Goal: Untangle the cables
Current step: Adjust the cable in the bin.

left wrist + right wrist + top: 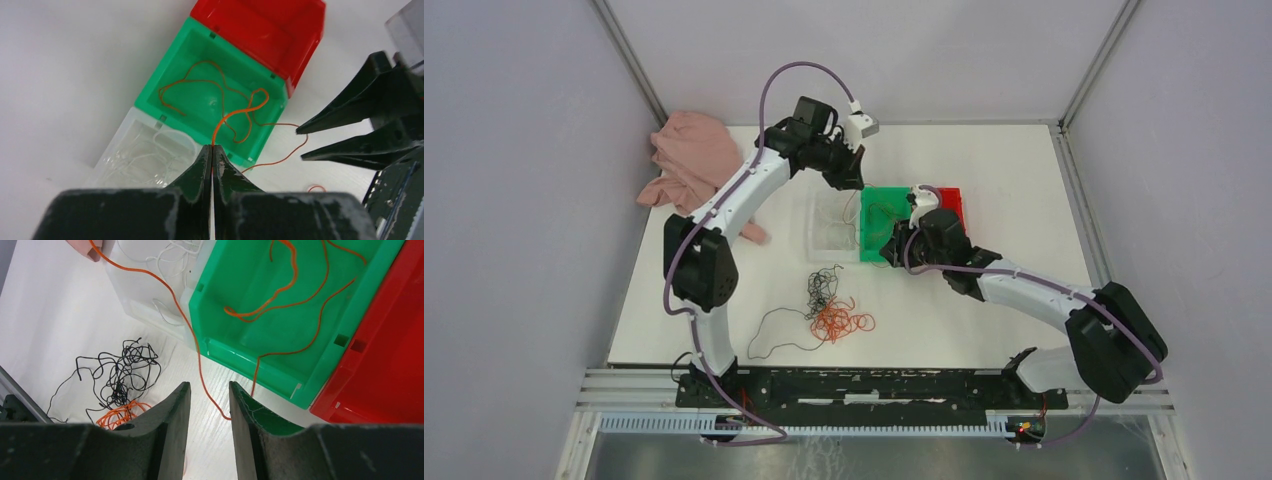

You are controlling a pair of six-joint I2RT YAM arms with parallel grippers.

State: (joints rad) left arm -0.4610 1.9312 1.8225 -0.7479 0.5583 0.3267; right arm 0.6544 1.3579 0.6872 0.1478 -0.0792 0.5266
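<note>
Next, my left gripper swings back and lays the orange cable inside the bin [884,222], because the cable hangs from the gripper outside the green bin's rim [200,365].
A tangle of thin black and orange cables [829,305] lies on the table in front of the bins; the right wrist view shows its black part [122,372] and orange coil [120,415]. One long orange cable [220,100] loops inside the green bin [175,75] and trails over its rim. My left gripper [212,146] is shut on this cable partway along its length, above the bins. Whitish cables [150,155] lie in the clear bin [834,225]. My right gripper [210,385] is open low over the table beside the green bin [235,305], with the orange cable [200,365] running between its fingers.
A red bin [952,200] adjoins the green one on its far right side. A pink cloth [694,160] is heaped at the table's back left corner. The right arm's fingers [370,115] show at the right of the left wrist view.
</note>
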